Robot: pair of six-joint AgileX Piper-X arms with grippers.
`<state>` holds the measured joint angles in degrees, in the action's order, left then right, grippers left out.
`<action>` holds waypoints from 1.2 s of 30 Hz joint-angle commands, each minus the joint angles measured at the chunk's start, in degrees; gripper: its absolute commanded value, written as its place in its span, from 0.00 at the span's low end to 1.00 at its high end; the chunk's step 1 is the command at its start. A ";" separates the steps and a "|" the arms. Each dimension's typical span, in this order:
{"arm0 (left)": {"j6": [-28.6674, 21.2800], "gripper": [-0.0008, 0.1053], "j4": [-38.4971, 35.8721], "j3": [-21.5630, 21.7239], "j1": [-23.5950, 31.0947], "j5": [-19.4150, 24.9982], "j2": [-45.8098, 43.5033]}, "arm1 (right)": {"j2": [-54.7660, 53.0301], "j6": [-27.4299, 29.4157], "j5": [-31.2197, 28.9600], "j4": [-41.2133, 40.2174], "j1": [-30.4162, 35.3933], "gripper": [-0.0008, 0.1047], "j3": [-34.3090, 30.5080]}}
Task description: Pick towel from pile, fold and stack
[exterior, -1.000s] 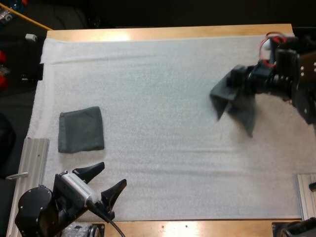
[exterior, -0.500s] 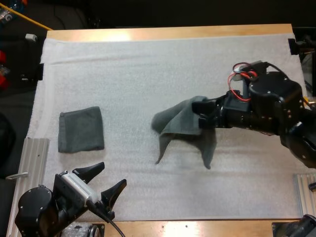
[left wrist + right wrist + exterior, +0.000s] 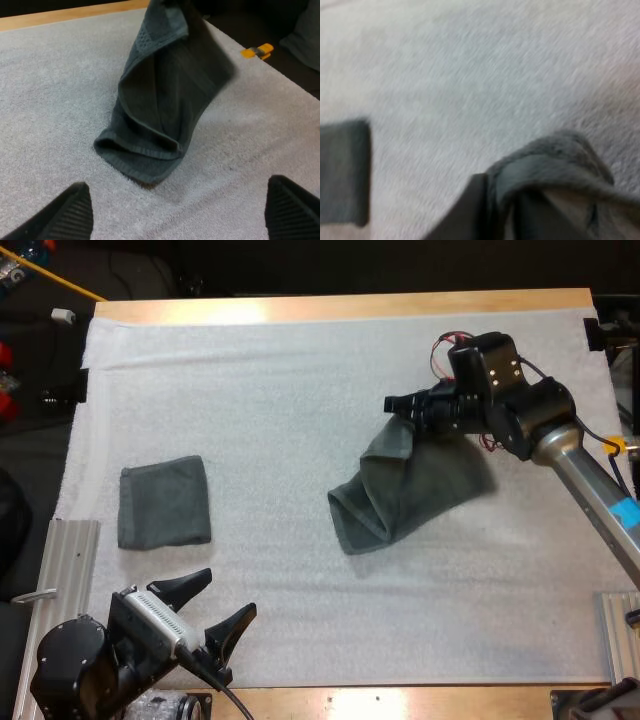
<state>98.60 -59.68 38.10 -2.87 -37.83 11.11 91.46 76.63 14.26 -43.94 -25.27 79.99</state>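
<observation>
Loose folds (image 3: 366, 508) hang open at the bottom end of the hanging towel, so the towel (image 3: 425, 490) will spread out into a wide square when I stretch it and lay it down.
A dark grey-green towel (image 3: 405, 490) hangs from my right gripper (image 3: 400, 406), which is shut on its upper corner; the towel's lower end rests on the white mat (image 3: 300, 380) right of centre. The left wrist view shows the same towel (image 3: 162, 100) draped down with its bottom hem folded on the mat. In the right wrist view, bunched towel cloth (image 3: 555, 170) sits between the fingers. A folded towel (image 3: 164, 502) lies flat at the mat's left side, and it appears again as the folded towel (image 3: 342, 172) far off. My left gripper (image 3: 212, 611) stands open near the front edge.
Metal rails lie at the front left (image 3: 62, 565) and front right (image 3: 620, 630) of the table. The wooden table edge (image 3: 340, 306) runs along the far side.
My right arm swung the towel toward the centre, then lowered it. The towel's lower end now lies on the mat. The left arm has not moved.
</observation>
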 commanded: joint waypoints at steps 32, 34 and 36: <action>0.09 0.66 0.40 -1.24 -0.29 -0.47 -0.01 | -20.44 15.81 -14.83 -22.60 1.09 0.65 -0.22; 0.09 0.66 0.40 -1.24 -0.29 -0.61 -0.01 | -19.89 16.07 -17.27 -22.23 1.09 0.65 -0.98; 0.09 0.66 0.40 -1.24 -0.29 -1.08 -0.01 | -18.92 16.65 -18.18 -22.05 1.09 0.65 -2.03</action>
<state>98.60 -59.76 36.90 -2.87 -38.16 11.11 72.24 92.67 -3.06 -66.12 -24.51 78.14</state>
